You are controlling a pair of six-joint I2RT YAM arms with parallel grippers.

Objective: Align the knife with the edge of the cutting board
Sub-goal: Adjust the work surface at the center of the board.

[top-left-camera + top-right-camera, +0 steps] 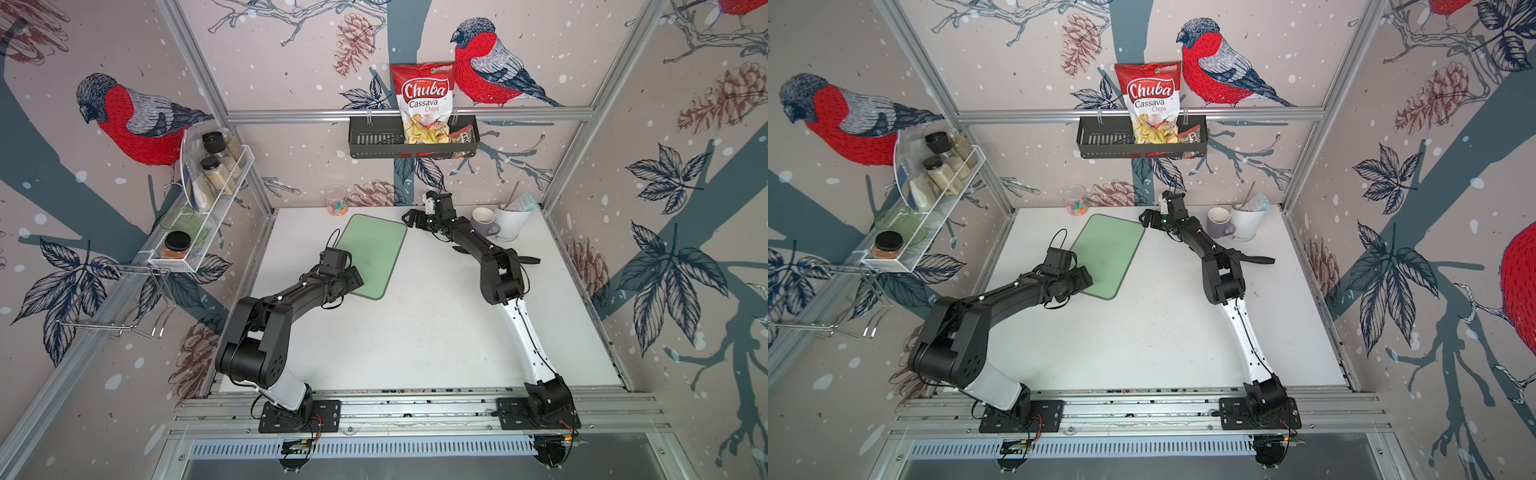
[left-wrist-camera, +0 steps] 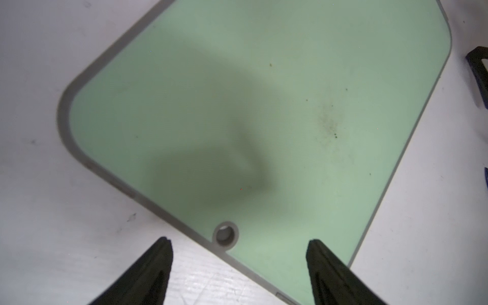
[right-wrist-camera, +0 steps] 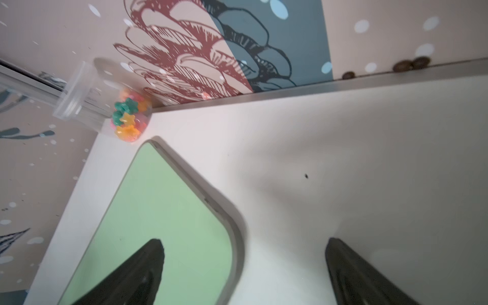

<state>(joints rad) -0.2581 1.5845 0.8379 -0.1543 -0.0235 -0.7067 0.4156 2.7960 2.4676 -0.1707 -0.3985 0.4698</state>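
The robot's right gripper should pull the cutting board's far corner point(image 1: 401, 225) closer to turn the cutting board square first, since the cutting board lies at a slant with its hole end point(image 1: 366, 293) near the robot.
The pale-green cutting board point(image 1: 374, 253) point(image 1: 1111, 251) lies slanted on the white table, left of the middle. Its hole point(image 2: 225, 234) is at the near short end. The black knife point(image 1: 527, 260) point(image 1: 1261, 260) lies on the table at the right, mostly hidden under my right arm. My left gripper point(image 1: 358, 279) point(image 2: 239, 241) hovers over the board's near left corner, open, with nothing between its fingers. My right gripper point(image 1: 409, 218) point(image 3: 243, 241) hangs open and empty over the far right corner of the cutting board point(image 3: 158, 211).
A clear jar of coloured candies point(image 1: 336, 200) point(image 3: 126, 121) stands at the back by the board's far end. A purple mug point(image 1: 484, 222) and a white cup point(image 1: 513, 222) stand at the back right. A black basket point(image 1: 374, 139) with a chips bag hangs on the back wall.
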